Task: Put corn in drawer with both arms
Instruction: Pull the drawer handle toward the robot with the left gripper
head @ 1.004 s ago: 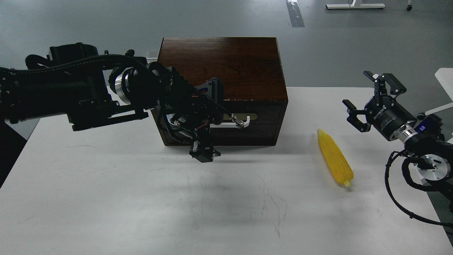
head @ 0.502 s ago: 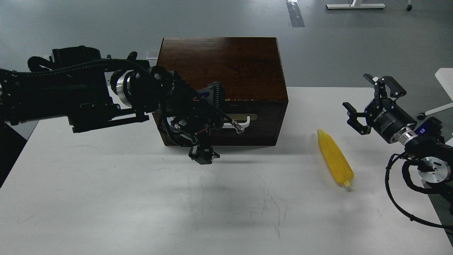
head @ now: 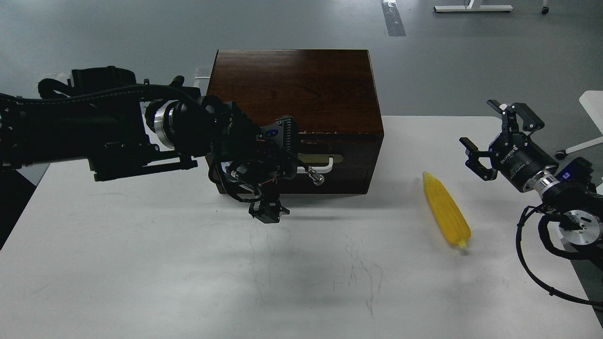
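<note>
I expect the drawer [head: 354, 169] to slide straight out of the still box when I pull, since the white bar handle [head: 323, 168] sits level on the flat front.
The yellow corn [head: 445, 211] lies on the white table [head: 141, 263], right of the dark brown wooden box [head: 292, 84]. The drawer [head: 346, 160] in the box front looks slightly open; its white bar handle [head: 324, 163] shows at the right end only. My left gripper [head: 277, 172] is pulling the drawer by its handle, in front of the drawer's left half, hiding the handle's left end. My right gripper [head: 490, 136] is open and empty, in the air to the upper right of the corn and apart from it.
The table's right edge runs just behind my right arm. A black cable [head: 532, 268] loops from the right arm over the table's right side. Grey floor lies beyond the box.
My left gripper has shifted slightly left and down in front of the drawer. My right gripper has drifted a little to the right. The corn and box have not moved.
</note>
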`<state>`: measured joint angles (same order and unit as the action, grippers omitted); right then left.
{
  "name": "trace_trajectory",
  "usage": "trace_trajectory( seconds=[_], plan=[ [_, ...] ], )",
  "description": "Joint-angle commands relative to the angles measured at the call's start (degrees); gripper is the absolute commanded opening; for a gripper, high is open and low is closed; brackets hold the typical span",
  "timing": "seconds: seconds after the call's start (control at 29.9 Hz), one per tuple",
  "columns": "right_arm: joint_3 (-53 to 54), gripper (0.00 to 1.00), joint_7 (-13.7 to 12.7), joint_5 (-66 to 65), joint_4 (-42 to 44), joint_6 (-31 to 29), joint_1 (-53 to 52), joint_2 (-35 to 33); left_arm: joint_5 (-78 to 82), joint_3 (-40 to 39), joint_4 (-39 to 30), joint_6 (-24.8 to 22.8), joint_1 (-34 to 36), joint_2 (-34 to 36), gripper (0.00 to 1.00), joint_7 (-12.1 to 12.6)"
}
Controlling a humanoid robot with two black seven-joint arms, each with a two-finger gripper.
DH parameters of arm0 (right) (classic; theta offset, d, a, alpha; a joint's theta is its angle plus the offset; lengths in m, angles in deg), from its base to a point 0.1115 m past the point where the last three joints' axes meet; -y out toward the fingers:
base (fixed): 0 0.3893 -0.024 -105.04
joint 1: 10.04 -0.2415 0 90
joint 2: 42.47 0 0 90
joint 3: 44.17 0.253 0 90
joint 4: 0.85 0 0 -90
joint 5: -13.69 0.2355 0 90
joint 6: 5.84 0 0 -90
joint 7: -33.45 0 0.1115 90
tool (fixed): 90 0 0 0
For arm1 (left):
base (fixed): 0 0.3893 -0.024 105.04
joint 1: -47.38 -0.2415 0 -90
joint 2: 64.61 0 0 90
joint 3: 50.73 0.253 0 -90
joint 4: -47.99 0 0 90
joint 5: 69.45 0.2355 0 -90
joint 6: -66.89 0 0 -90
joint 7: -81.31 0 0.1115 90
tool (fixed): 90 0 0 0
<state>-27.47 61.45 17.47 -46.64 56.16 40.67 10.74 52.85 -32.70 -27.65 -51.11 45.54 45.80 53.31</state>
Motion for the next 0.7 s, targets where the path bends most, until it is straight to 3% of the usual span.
trace_trajectory(
  seconds=[0.0, 0.2, 0.67],
  plan=[
    [0.00, 1.00, 0.00, 0.00, 0.00, 0.00, 0.00, -0.21, -0.48, -0.09, -1.87, 0.00, 0.25, 0.33, 0.98, 0.00],
    [-0.09, 1.00, 0.00, 0.00, 0.00, 0.00, 0.09, -0.12, -4.79, -0.62, -6.88, 0.00, 0.87, 0.59, 0.98, 0.00],
    [-0.09, 1.00, 0.00, 0.00, 0.09, 0.00, 0.09, -0.21, -4.79, -0.80, -10.84, 0.00, 0.96, 2.26, 0.98, 0.00]
  ],
)
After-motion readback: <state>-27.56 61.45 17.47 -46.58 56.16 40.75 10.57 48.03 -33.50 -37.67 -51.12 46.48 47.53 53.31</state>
